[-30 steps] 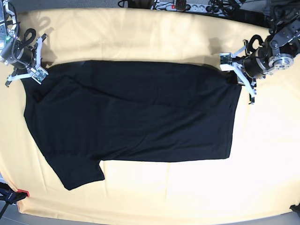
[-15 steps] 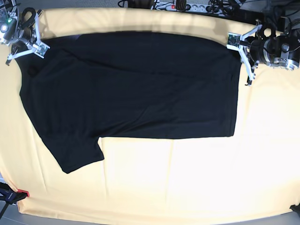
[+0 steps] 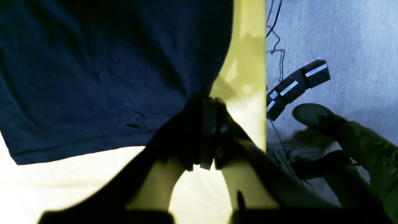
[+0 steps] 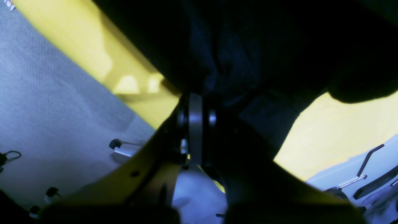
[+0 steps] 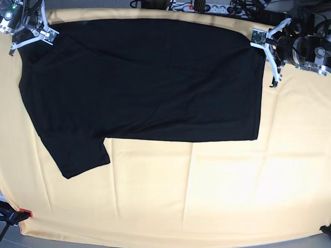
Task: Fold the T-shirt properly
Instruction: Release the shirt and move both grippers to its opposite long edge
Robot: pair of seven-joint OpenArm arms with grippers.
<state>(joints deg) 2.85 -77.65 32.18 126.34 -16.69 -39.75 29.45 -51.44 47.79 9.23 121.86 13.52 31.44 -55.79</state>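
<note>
I should let go of the T-shirt's near corner with my left gripper, grab the T-shirt's far corner [image 5: 254, 136] and pull the T-shirt farther from my base, because it lies along the table's near edge [image 5: 139, 19].
The black T-shirt [image 5: 145, 82] lies spread plain side up across the near half of the pale yellow table cloth [image 5: 207, 191], one sleeve [image 5: 77, 157] pointing to the far right. My left gripper [image 5: 257, 44] is shut on the shirt's near left corner; the left wrist view shows its jaws pinched on the cloth [image 3: 210, 124]. My right gripper [image 5: 46, 32] is shut on the shirt's near right corner; the right wrist view shows its closed jaws [image 4: 196, 124] on dark cloth [image 4: 248, 62]. No print shows.
The table's near edge is right behind both grippers. Power strips and cables [image 5: 207, 6] lie beyond it; black labelled blocks [image 3: 295, 87] lie on the grey floor. A red and black clamp [image 5: 13, 214] sits at the far right corner.
Both grippers have pulled the shirt's near edge toward my base. The whole shirt has slid closer with them, and its far edge now lies farther from the table's far edge.
</note>
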